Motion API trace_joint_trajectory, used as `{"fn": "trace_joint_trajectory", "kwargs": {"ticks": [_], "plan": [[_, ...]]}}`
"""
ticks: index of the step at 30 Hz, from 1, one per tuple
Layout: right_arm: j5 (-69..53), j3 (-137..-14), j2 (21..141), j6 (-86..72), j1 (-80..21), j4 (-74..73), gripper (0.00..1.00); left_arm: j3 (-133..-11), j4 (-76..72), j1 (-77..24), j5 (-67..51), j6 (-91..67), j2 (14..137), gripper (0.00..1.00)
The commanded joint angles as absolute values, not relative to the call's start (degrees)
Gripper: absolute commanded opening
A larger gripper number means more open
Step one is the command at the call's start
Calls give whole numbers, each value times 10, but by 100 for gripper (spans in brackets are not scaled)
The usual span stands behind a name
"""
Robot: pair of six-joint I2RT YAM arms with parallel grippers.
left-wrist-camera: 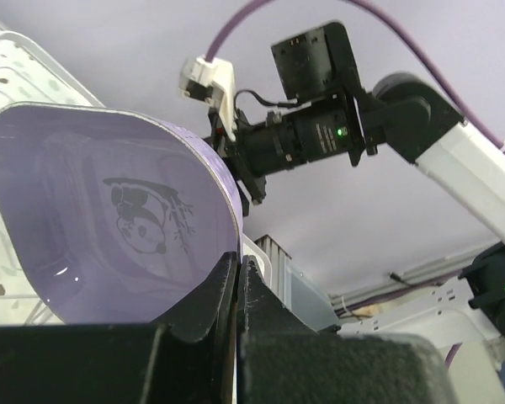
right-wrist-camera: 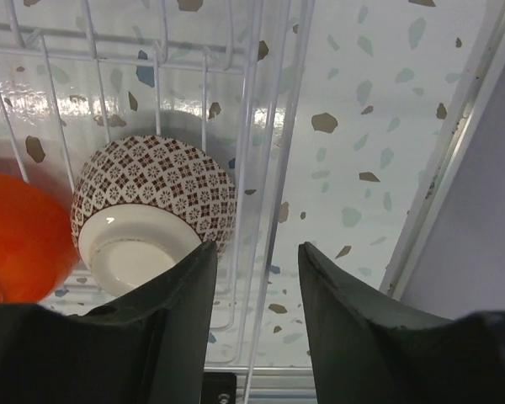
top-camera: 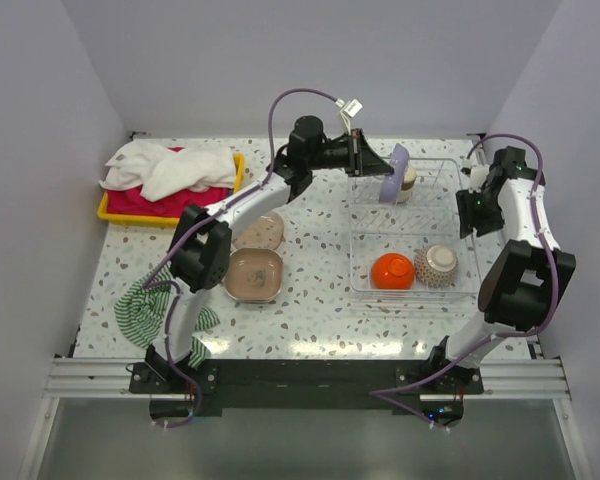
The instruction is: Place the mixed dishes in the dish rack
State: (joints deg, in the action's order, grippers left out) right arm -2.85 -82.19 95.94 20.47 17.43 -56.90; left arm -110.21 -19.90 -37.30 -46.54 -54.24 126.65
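Note:
The beige cup [top-camera: 408, 184] is between the lilac square plate and the rack's free slots [top-camera: 437, 187]. Next, my left gripper takes the plate past the cup to those slots.
My left gripper [top-camera: 372, 158] is shut on the rim of the lilac square plate [top-camera: 393, 173] and holds it on edge over the far left part of the wire dish rack [top-camera: 460, 222]. In the left wrist view the plate [left-wrist-camera: 109, 219] shows a panda drawing and the gripper [left-wrist-camera: 237, 268] pinches its edge. The orange bowl [top-camera: 392, 271] and a patterned bowl [top-camera: 439, 265] lie in the rack's near end, and a beige cup [top-camera: 409, 181] stands at its far end. Two tan plates [top-camera: 255, 273] lie on the table left of the rack. My right gripper [right-wrist-camera: 257, 252] is open and empty above the rack's right edge, beside the patterned bowl [right-wrist-camera: 151, 210].
A yellow tray with white towels [top-camera: 170, 175] sits at the back left. A green striped cloth [top-camera: 145, 310] lies at the near left by the left arm's base. The right arm [top-camera: 510, 215] stands along the table's right edge.

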Motion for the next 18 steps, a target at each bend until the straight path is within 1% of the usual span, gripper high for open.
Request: {"fn": "trace_joint_trajectory", "kwargs": {"ticks": [1, 2, 4, 5, 8, 9, 12, 15, 18], "plan": [[-65, -814, 962, 191, 177, -553, 41, -1110, -213, -356, -432, -577, 1201, 0], [-68, -812, 962, 189, 175, -552, 37, -1114, -207, -355, -425, -573, 1198, 0], [-72, -807, 962, 186, 171, -552, 34, -1115, -204, -354, -421, -563, 1189, 0], [-73, -805, 962, 186, 169, -550, 30, -1113, -205, -354, -422, -560, 1186, 0], [-78, -797, 961, 186, 161, -545, 22, -1101, -204, -352, -424, -552, 1170, 0], [-80, -795, 961, 184, 155, -543, 16, -1097, -203, -350, -423, -551, 1161, 0], [-86, -786, 956, 186, 132, -539, 6, -1089, -189, -345, -419, -534, 1143, 0], [-85, -775, 947, 190, 98, -534, 2, -1090, -170, -342, -408, -512, 1127, 0], [-85, -772, 944, 185, 66, -530, 1, -1092, -146, -340, -400, -484, 1115, 0]]}}
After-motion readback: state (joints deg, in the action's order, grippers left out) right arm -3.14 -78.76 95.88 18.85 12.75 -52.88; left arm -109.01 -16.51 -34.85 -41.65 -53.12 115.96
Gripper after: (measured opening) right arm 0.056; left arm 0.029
